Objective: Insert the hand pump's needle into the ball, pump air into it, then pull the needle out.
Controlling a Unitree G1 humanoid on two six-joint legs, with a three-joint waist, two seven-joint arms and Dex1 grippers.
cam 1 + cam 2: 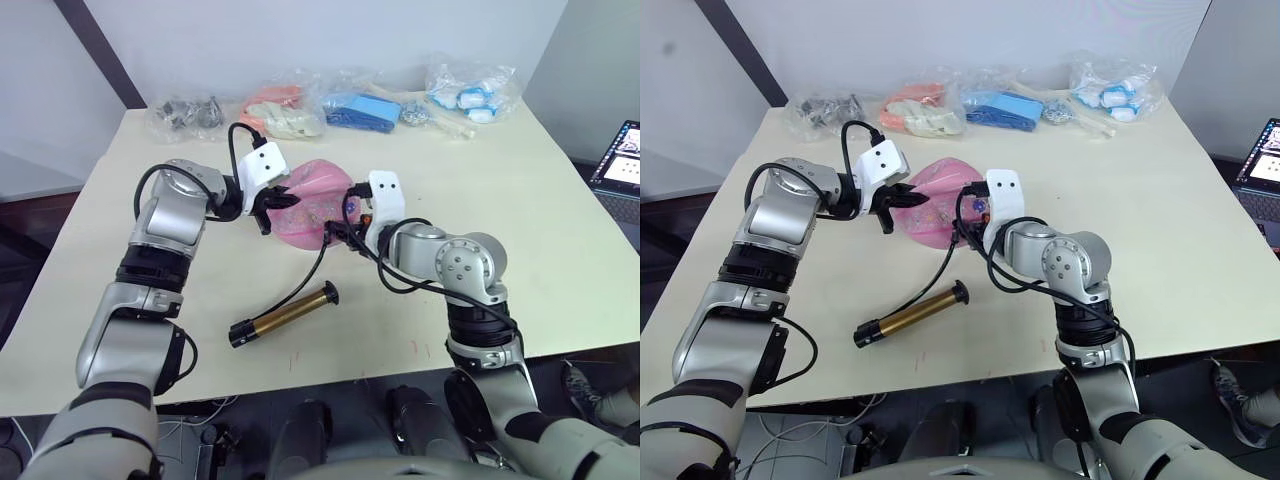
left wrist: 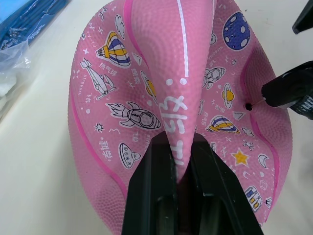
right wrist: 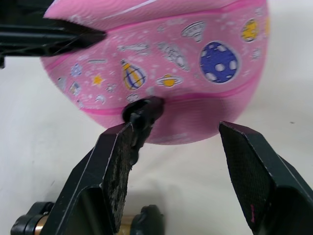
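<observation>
The black hose end (image 3: 141,117) is already sticking out from the pink ball on its own, so I expect it to stay stuck there when I push it in.
The pink ball (image 1: 318,200), deflated and folded, lies mid-table. My left gripper (image 1: 281,199) is shut on a raised fold of the ball (image 2: 146,73), pinched between its fingers (image 2: 151,186). The hand pump (image 1: 285,313) lies on the table nearer me, its thin black hose (image 1: 318,268) running up to the ball. The hose's black end piece (image 3: 143,113) meets the ball's side, and the needle (image 2: 249,105) enters a small hole there. My right gripper (image 3: 175,129) is open around that end piece, which sits beside one finger (image 3: 115,166) with the other finger well apart.
Several plastic bags line the table's far edge: dark parts (image 1: 185,115), orange-white items (image 1: 285,112), blue sheets (image 1: 360,108), white-blue pieces (image 1: 470,90). A laptop (image 1: 622,160) sits off the right side. Bare tabletop (image 1: 520,200) spreads right of the ball.
</observation>
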